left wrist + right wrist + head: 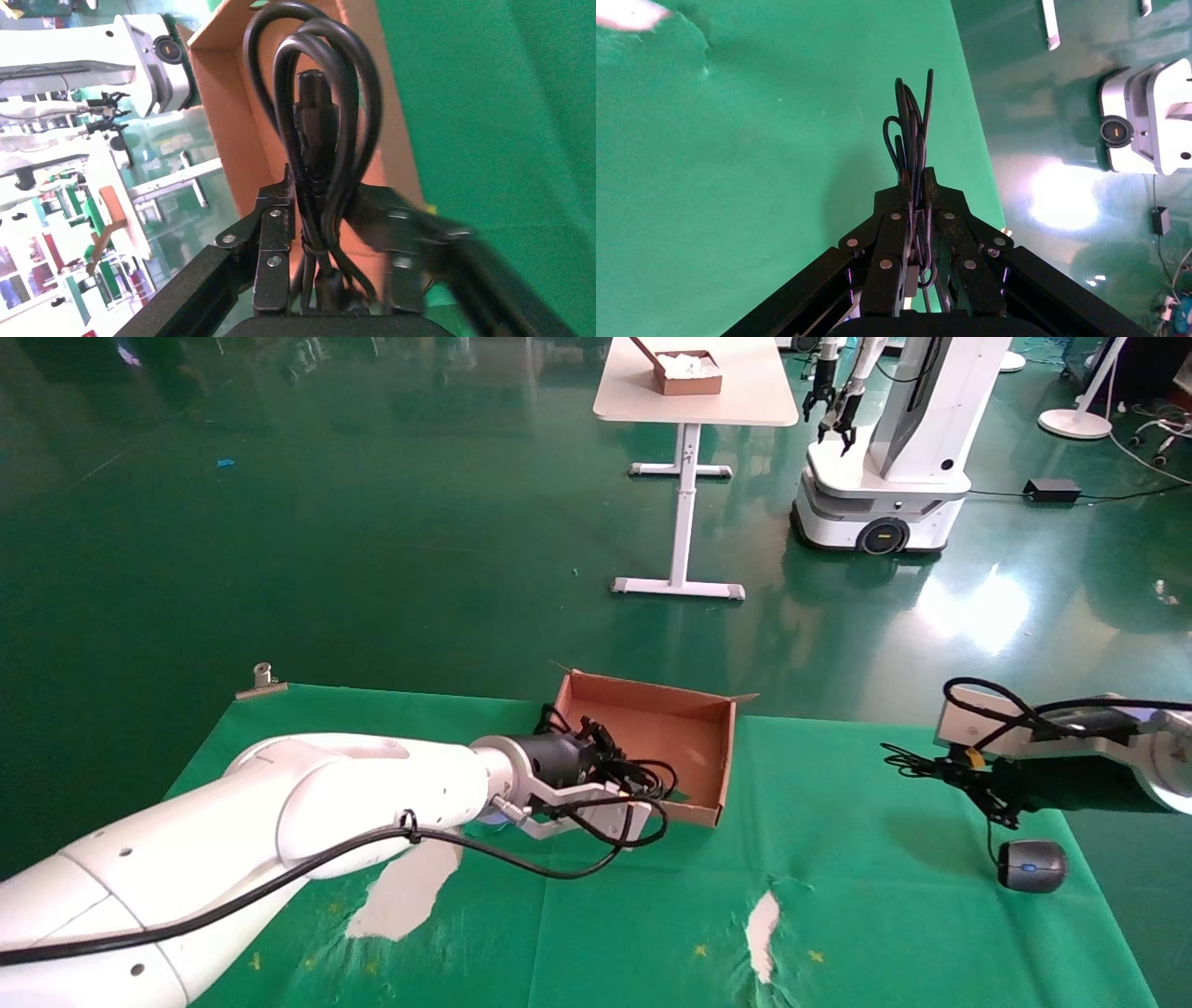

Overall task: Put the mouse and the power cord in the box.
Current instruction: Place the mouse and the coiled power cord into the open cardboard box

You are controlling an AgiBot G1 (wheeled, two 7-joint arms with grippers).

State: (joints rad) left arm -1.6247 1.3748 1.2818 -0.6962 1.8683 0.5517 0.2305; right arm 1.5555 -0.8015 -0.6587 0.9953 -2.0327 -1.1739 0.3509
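My left gripper is filling the box's opening (670,734). It should let go of the power cord (320,133) there and move back before my right gripper brings the mouse over.
The box (652,710) stands on the green cloth near its far edge. My left gripper (605,747) reaches into it from the left. Its fingers are nearly closed, just starting to open, around the coiled power cord (643,775), which hangs down into the box (232,119). In the left wrist view the power cord (323,105) runs between the jaws of the left gripper (330,189), against one finger (270,232). At the right, my right gripper (950,770) is shut on the mouse's thin cable (912,119). The mouse (1032,866) sits below it by the cloth.
White torn patches (410,887) (762,924) mark the cloth in front. A metal clip (261,680) sits at the cloth's far left corner. Beyond on the floor are a white table (694,407) with a small brown box (689,374) and another robot (885,477).
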